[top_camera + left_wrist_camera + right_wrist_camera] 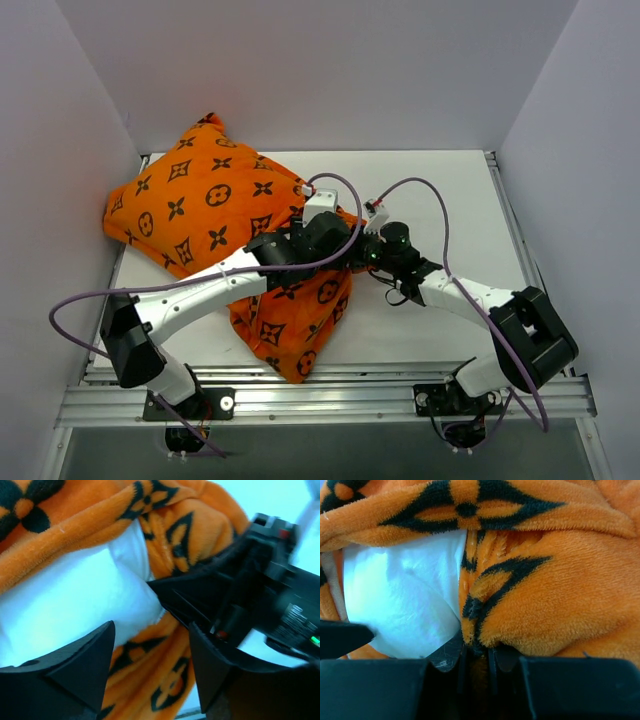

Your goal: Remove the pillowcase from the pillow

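Note:
Next, I move my left gripper back along the pillow, away from my right gripper, because both grippers crowd one end of the pillowcase's opening (154, 587).
The orange pillowcase (200, 205) with black motifs lies across the left half of the table, one end hanging toward the front edge. The white pillow (75, 605) shows through the case's opening, also in the right wrist view (400, 595). My right gripper (477, 652) is shut on a fold of the pillowcase (545, 590) at the opening's edge. My left gripper (150, 665) is open just over the opening, with pillowcase fabric (170, 680) between its fingers and the pillow at its left finger. In the top view both grippers meet at the case's right side (345, 245).
White walls close the table (440, 190) at the back and both sides. A metal rail (330, 395) runs along the front edge. Purple cables (425, 195) loop over both arms above the table's middle.

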### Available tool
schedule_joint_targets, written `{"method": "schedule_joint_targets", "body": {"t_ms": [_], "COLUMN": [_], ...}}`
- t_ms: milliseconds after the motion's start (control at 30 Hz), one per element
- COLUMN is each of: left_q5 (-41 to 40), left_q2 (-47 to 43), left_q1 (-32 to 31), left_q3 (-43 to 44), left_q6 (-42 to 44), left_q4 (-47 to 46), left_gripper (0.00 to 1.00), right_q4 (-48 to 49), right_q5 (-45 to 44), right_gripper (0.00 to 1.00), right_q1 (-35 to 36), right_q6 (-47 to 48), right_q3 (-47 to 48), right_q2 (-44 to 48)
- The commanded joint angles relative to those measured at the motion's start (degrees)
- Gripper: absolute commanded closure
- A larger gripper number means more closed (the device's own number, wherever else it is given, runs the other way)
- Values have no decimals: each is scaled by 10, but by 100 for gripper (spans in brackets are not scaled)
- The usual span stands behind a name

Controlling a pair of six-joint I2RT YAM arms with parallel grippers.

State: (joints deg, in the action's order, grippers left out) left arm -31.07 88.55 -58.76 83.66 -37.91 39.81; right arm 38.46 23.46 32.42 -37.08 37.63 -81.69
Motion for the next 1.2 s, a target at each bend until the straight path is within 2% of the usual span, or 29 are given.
{"method": "schedule_joint_targets", "body": {"t_ms": [0, 33, 133, 467, 700, 800, 867, 900, 933, 967, 1133, 1167], "left_q5": [-56, -55, -57, -57, 20, 17, 19, 20, 19, 20, -9, -16], "left_q2": [10, 13, 14, 63, 95, 113, 120, 123, 124, 124, 85, 74], "left_q1": [24, 32, 54, 88, 83, 85, 89, 91, 96, 99, 122, 125], "left_q3": [18, 15, -2, 10, -8, -9, -10, -11, -12, -11, -5, -6], "left_q6": [-28, -32, -41, -40, -56, -57, -59, -59, -59, -59, -33, -27], "left_q4": [2, 1, -14, 12, -11, -9, -9, -11, -12, -13, 8, 13], "left_gripper": [30, 24, 17, 16, 17, 26, 45, 55, 84, 97, 98, 98], "right_q4": [31, 24, 12, 6, 0, -7, -15, -22, -28, -36, -154, -174], "right_q5": [11, 8, -6, -21, -31, -38, -43, -46, -56, -64, -171, -217], "right_gripper": [100, 100, 100, 100, 100, 100, 100, 100, 100, 100, 100, 100], "right_q1": [19, 21, 30, 39, 46, 51, 54, 54, 54, 53, 46, 41], "right_q6": [22, 25, 37, 50, 58, 63, 68, 69, 72, 75, 85, 84], "right_q3": [29, 30, 24, 15, 24, 28, 31, 31, 31, 32, 46, 49], "right_q2": [16, 18, 32, 41, 31, 36, 42, 44, 48, 54, 74, 81]}}
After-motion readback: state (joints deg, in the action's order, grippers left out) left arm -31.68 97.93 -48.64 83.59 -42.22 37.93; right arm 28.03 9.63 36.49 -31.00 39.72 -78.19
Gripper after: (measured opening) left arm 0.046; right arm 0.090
